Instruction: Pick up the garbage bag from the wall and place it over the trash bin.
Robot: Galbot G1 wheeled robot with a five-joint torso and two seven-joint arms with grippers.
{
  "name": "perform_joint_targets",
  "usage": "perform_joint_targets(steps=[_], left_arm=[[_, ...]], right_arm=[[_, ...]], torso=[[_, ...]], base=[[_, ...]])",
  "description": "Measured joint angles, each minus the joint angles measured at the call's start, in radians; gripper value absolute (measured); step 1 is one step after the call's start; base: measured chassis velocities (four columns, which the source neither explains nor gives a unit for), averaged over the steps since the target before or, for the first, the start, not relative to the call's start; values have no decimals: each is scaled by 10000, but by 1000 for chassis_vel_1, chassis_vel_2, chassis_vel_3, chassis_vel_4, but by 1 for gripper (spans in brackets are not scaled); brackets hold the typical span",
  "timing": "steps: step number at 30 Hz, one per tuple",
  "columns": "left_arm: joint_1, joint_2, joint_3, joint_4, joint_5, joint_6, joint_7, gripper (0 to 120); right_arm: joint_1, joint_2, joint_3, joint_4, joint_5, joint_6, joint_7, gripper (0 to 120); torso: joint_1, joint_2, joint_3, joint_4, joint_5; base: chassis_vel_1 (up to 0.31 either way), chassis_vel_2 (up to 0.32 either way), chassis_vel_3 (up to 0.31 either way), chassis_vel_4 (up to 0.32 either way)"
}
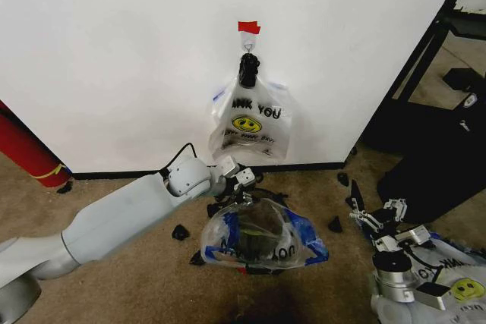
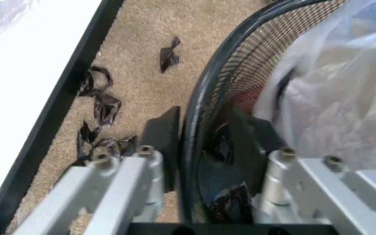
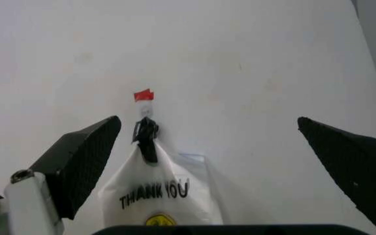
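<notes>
I expect the draped bag (image 1: 257, 241) to come along when I tilt the bin, because bag plastic hangs inside the trash bin and over the bin's rim.
A garbage bag (image 1: 248, 121) with "THANK YOU" print and a yellow smiley hangs from a hook on the white wall (image 1: 114, 58), under a piece of red tape; the right wrist view shows it too (image 3: 155, 191). Below it stands the trash bin (image 1: 258, 234), with another such bag (image 1: 300, 242) draped over its top. My left gripper (image 1: 240, 186) is at the bin's far rim. In the left wrist view it (image 2: 204, 115) is closing, its fingers straddling the mesh rim (image 2: 240, 44), with bag plastic (image 2: 332, 98) inside. My right gripper (image 1: 373, 216) hovers open low on the right, facing the wall (image 3: 207, 122).
Black plastic scraps (image 1: 181, 231) litter the carpet around the bin and along the baseboard (image 2: 57, 117). A red cylinder (image 1: 26, 149) leans at the left. A dark frame and black bulk (image 1: 425, 165) stand at the right. A further printed bag (image 1: 459, 287) lies by my right arm.
</notes>
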Motion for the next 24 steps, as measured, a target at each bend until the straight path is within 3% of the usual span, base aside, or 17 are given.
perform_joint_targets(steps=[3, 5, 7, 10, 11, 12, 14, 15, 16, 17, 19, 21, 24], left_arm=[[104, 129, -86, -146, -480, -2, -355, 12], [113, 144, -98, -160, -567, -2, -438, 11], [174, 234, -200, -280, -1236, -7, -1213, 4], [307, 326, -299, -403, -1921, -10, -2107, 4], [525, 397, -455, -570, -2963, -9, -3224, 4], [525, 397, -455, -570, -2963, -9, -3224, 4], [737, 418, -665, -760, -4286, -10, -4525, 4], [886, 399, -888, -904, -5500, -10, -5714, 4], [924, 389, -949, -938, -5814, -11, -6032, 4], [1152, 308, -1360, -1145, -7510, -13, -7740, 4], [1269, 258, -1558, -1223, -8091, -15, -8338, 4], [1756, 55, -2290, -1503, -9777, -20, -10434, 4], [2548, -233, -3373, -2121, -11608, -24, -12763, 4]], right_arm=[[75, 2, -33, -63, -40, 2, 0, 100], [86, 5, -40, -72, -46, 4, 0, 100], [140, 32, -85, -132, -102, 6, 2, 100], [188, 49, -115, -198, -143, 8, 4, 100], [250, 68, -136, -261, -166, 13, 5, 100], [250, 68, -136, -261, -166, 13, 5, 100], [302, 81, -158, -314, -174, 15, 5, 100], [339, 86, -173, -353, -180, 17, 6, 100], [348, 87, -177, -362, -182, 17, 6, 100], [393, 89, -203, -409, -201, 17, 7, 100], [415, 89, -213, -429, -210, 17, 8, 100], [501, 90, -242, -524, -226, 7, 8, 100], [642, 75, -252, -758, -274, 3, 5, 100]], torso=[[0, 0, 0, 0, 0], [0, 0, 0, 0, 0], [0, 0, 0, -2, -1], [0, 0, 0, -1, 0], [0, 0, 1, 1, 0], [0, 0, 1, 1, 0], [0, 0, 0, 2, -1], [1, 0, 1, 1, -1], [1, 0, 0, 0, -1], [1, 0, 0, -2, 0], [1, 0, 0, -2, 0], [1, 0, 1, -2, -1], [1, 0, 0, 1, 1]], base=[[0, 0, 0, 0], [0, 0, 0, 0], [0, 0, 0, 0], [0, 0, 0, 0], [0, 0, 0, 0], [0, 0, 0, 0], [0, 0, 0, 0], [0, 0, 0, 0], [0, 0, 0, 0], [0, 0, 0, 0], [0, 0, 0, 0], [0, 0, 0, 0], [0, 0, 0, 0]])
